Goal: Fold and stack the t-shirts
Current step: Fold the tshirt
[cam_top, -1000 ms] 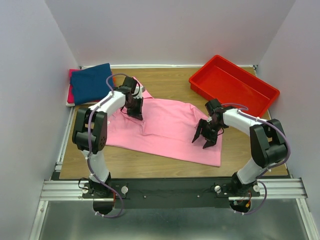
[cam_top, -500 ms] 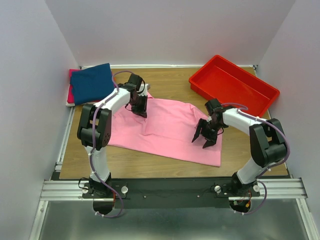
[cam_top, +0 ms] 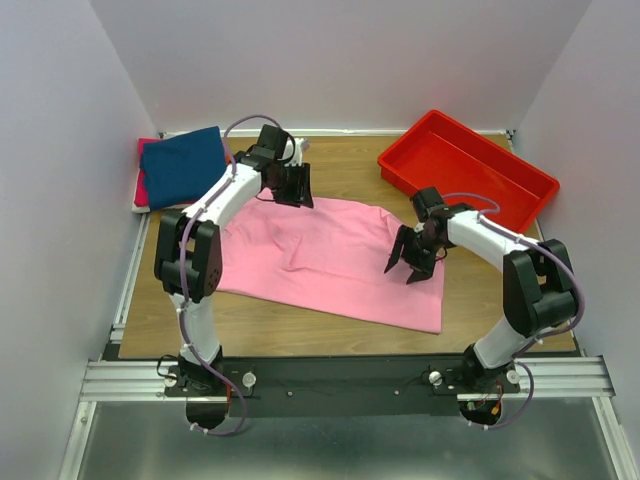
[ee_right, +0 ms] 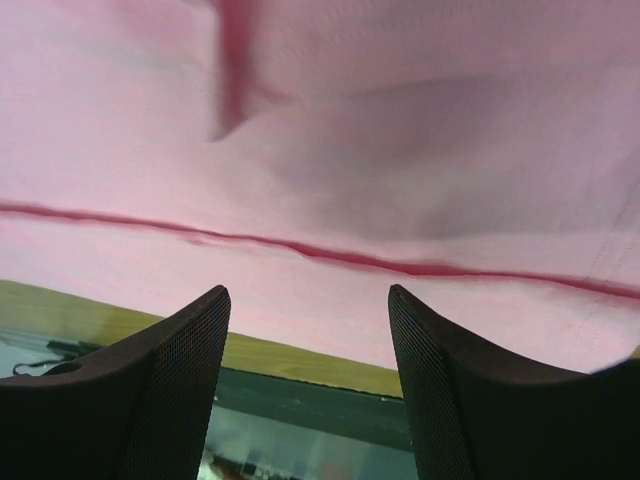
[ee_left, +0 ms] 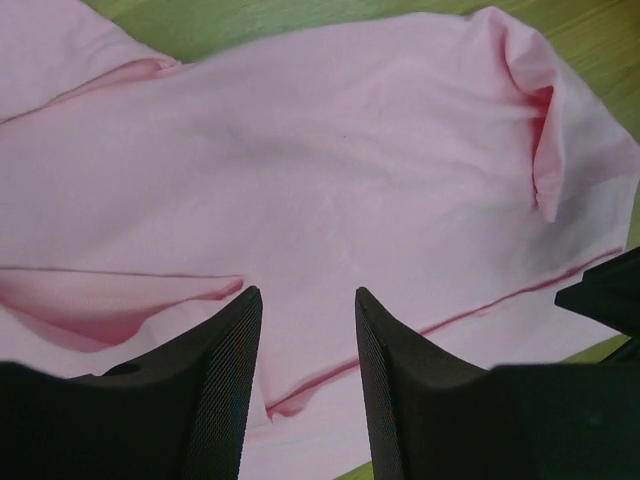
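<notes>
The pink t-shirt [cam_top: 345, 252] has a loose fold near the right end of its far edge [cam_top: 358, 205], so the fold will bunch between my right gripper's fingers when they close on it next.
A light pink t-shirt [cam_top: 330, 262] lies spread over the middle of the table, with a few creases and a hem line showing [ee_left: 330, 170] [ee_right: 350, 130]. My left gripper [cam_top: 299, 187] hovers at the shirt's far edge, jaws open with nothing between them [ee_left: 308, 300]. Over the shirt's right part hangs my right gripper [cam_top: 403, 271], also open and empty [ee_right: 308, 295], near the front hem. A folded navy t-shirt [cam_top: 181, 165] rests at the far left on top of a red-magenta one [cam_top: 143, 186].
A rigid red tray [cam_top: 520, 185] sits at the back right, just beyond my right arm. White walls close in on the left, right and back. The metal rail with the arm bases [cam_top: 340, 378] runs along the near edge.
My left gripper has opened, let go of the pink shirt and moved back and to the right, up to the shirt's far edge. The right arm has barely moved.
</notes>
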{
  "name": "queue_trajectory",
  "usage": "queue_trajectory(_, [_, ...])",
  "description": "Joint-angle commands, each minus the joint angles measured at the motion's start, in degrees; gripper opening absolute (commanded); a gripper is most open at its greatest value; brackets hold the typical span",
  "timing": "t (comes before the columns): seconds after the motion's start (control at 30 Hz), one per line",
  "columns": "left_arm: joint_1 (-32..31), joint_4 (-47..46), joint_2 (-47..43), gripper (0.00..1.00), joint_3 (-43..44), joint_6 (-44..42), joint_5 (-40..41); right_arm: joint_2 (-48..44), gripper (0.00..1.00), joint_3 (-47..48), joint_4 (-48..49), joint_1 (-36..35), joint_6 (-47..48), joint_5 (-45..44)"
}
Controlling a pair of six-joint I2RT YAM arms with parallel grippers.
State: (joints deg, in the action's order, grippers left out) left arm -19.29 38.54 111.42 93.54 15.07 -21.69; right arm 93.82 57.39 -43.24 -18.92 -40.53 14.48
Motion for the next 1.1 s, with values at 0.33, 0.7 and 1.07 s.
queue_trajectory(0.33, [13.4, -7.8, -11.7, 0.51, -22.1, -5.2, 3.1, -3.5, 0.70, 5.8, 2.0, -0.2, 3.7, -15.6])
queue_trajectory(0.7, [18.8, -11.0, -12.5, 0.50, -22.4, -5.0, -2.2, 2.0, 0.61, 13.0, 4.7, -0.9, 6.3, -13.3])
queue_trajectory(1.07, [18.8, -13.8, -8.9, 0.50, -15.4, 0.7, -3.0, 8.1, 0.59, 13.7, 4.7, -3.4, 6.6, -13.7])
